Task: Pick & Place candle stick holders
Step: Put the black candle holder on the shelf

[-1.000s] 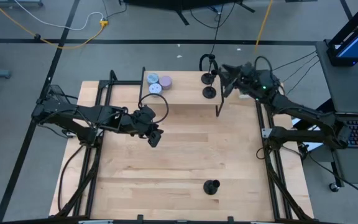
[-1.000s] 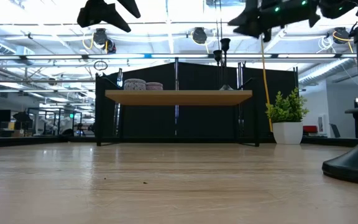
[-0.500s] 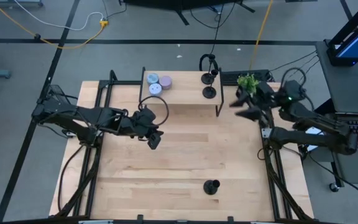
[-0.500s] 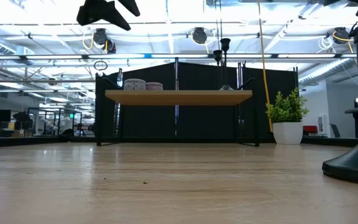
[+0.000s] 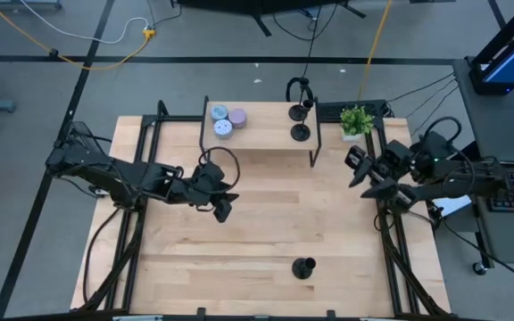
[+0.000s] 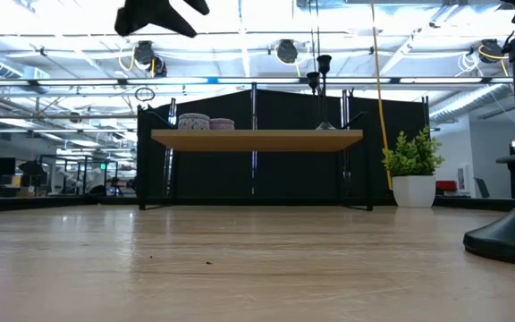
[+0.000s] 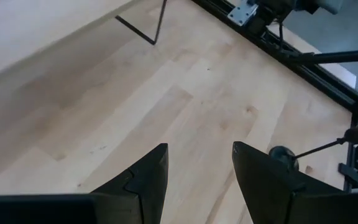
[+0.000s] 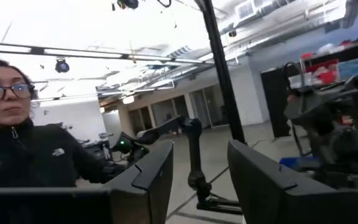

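Note:
I should withdraw my left gripper while my right one takes the near candle stick holder (image 5: 303,267) to the shelf (image 5: 268,114), since the holder stands on my right gripper's side.
Two black candle stick holders (image 5: 300,123) stand on their round bases on a raised wooden shelf (image 5: 257,141) at the table's far edge; they also show in the low view (image 6: 322,89). A third holder (image 5: 303,267) stands on the table near its near edge; the low view shows its base (image 6: 508,237), and the left wrist view shows it ahead (image 7: 283,155). My left gripper (image 5: 222,203) is open and empty above the table's middle, left of centre (image 7: 199,168). My right gripper (image 5: 357,165) is open and empty at the table's right edge, tipped up toward the room (image 8: 201,168).
Small round lilac and pale-blue tins (image 5: 227,119) sit on the shelf's left part. A potted green plant (image 5: 356,119) stands right of the shelf. A person (image 8: 17,143) shows beyond the table in the right wrist view. Bare wood lies between the shelf and the near holder.
My right gripper has drawn back from the holders on the shelf toward the table's near edge and a little to the right, leaving the low view. Both shelf holders stay standing. My left gripper has shifted slightly toward the near edge.

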Robot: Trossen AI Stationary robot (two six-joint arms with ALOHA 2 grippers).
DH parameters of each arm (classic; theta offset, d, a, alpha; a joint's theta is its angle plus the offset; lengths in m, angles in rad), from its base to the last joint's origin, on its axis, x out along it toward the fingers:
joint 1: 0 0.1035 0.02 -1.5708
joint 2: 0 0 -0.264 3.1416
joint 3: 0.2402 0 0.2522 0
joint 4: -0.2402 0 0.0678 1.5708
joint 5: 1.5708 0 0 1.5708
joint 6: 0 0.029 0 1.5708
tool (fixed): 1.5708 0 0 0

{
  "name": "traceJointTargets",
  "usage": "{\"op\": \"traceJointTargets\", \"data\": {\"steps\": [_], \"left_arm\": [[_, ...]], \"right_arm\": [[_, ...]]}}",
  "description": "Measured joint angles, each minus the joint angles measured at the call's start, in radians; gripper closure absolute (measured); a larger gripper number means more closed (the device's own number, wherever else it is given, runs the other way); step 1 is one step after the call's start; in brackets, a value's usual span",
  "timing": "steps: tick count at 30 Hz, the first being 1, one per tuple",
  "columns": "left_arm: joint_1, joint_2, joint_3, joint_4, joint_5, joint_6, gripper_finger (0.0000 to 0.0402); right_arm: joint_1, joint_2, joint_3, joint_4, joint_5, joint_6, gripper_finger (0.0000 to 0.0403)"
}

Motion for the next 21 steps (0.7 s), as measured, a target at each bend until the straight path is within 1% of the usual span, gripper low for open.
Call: {"op": "traceJointTargets", "data": {"steps": [3,5,7,10,13,15,18,21], "left_arm": [[0.0,-0.003,-0.095,0.169,-0.002,-0.006,0.0218],[0.0,-0.005,-0.166,0.318,0.025,0.003,0.0218],[0.0,-0.004,-0.238,0.441,0.052,0.013,0.0218],[-0.001,-0.004,-0.325,0.562,0.056,0.01,0.0218],[-0.005,-0.019,-0.382,0.587,0.055,0.011,0.0218],[-0.008,-0.03,-0.404,0.607,0.057,0.021,0.0218],[-0.008,-0.068,-0.437,0.594,0.086,0.063,0.0218],[-0.008,-0.133,-0.461,0.605,0.126,0.135,0.0218]], "right_arm": [[0.066,0.046,0.044,-0.007,0.028,-0.051,0.0259],[0.103,0.083,0.096,-0.047,0.032,-0.101,0.0259],[0.133,0.124,0.17,-0.138,0.036,-0.153,0.0259],[0.169,0.196,0.293,-0.361,0.093,-0.238,0.0259],[0.206,0.283,0.414,-0.553,0.187,-0.303,0.0259],[0.234,0.344,0.492,-0.647,0.242,-0.322,0.0259],[0.274,0.433,0.602,-0.772,0.324,-0.317,0.0259],[0.313,0.518,0.694,-0.878,0.398,-0.264,0.0259]]}}
